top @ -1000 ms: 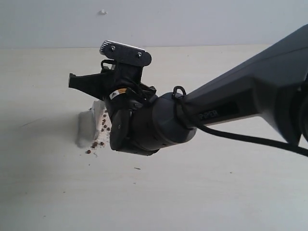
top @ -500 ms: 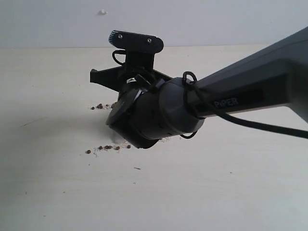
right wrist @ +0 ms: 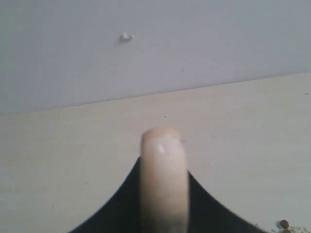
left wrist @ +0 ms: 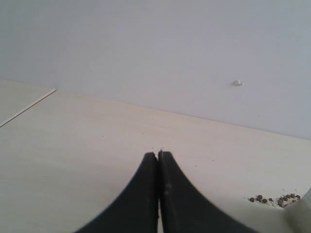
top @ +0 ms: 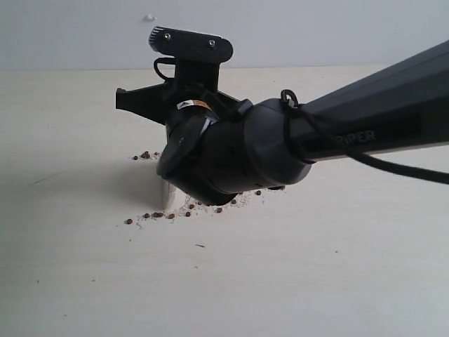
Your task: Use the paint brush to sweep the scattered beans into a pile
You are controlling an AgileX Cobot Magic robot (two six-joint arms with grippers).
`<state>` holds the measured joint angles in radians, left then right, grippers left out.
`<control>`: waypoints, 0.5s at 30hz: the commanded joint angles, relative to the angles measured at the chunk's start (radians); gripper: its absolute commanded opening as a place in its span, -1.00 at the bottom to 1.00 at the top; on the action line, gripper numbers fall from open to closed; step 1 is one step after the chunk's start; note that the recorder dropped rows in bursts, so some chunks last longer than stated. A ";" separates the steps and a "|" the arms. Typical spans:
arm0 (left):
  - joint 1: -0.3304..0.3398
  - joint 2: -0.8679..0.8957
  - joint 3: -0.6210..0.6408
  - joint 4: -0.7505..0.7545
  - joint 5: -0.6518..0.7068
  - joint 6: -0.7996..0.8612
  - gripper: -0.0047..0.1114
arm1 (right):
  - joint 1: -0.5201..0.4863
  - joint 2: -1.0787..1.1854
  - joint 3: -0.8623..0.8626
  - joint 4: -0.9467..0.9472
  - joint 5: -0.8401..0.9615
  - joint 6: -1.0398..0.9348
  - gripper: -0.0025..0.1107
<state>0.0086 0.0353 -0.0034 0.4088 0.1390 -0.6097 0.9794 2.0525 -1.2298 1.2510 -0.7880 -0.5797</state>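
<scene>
Beans trail [top: 144, 217] beyond the paint brush, away from the main cluster, so the robot's right gripper should raise the paint brush past these beans and then sweep inward.
My right gripper [right wrist: 163, 167] is shut on the pale wooden handle of the paint brush [right wrist: 163, 160], which stands up between its black jaws. In the exterior view the right arm's wrist covers most of the brush; only a pale strip of the paint brush [top: 167, 194] shows below it, down at the table. The beans [top: 184, 211] lie in a loose reddish-brown line with white crumbs by that strip and under the wrist, with a small cluster [top: 144, 155] behind. My left gripper [left wrist: 158, 155] is shut and empty, away from the beans [left wrist: 275, 198].
The pale table [top: 295, 281] runs back to a grey wall [top: 295, 35] with a small white lump [top: 149, 17] on it. The right arm [top: 365, 133] reaches in from the right over the table. A table seam [left wrist: 29, 104] shows in the left wrist view.
The right wrist swept the brush from the left to the right, then eased back left. Beans now trail in a line under the wrist, and more show on its right side.
</scene>
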 commanded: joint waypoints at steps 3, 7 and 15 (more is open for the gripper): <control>0.004 -0.007 0.003 -0.009 0.001 0.004 -0.92 | -0.003 -0.054 0.006 -0.054 0.008 0.023 -0.96; 0.004 -0.007 0.003 -0.009 0.001 0.004 -0.92 | -0.003 -0.085 0.006 -0.130 0.000 0.094 -0.96; 0.004 -0.007 0.003 -0.009 0.001 0.004 -0.92 | -0.021 0.030 -0.113 -0.293 -0.036 0.382 -0.96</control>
<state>0.0086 0.0353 -0.0034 0.4088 0.1407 -0.6097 0.9750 2.0379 -1.2994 1.0241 -0.8094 -0.2862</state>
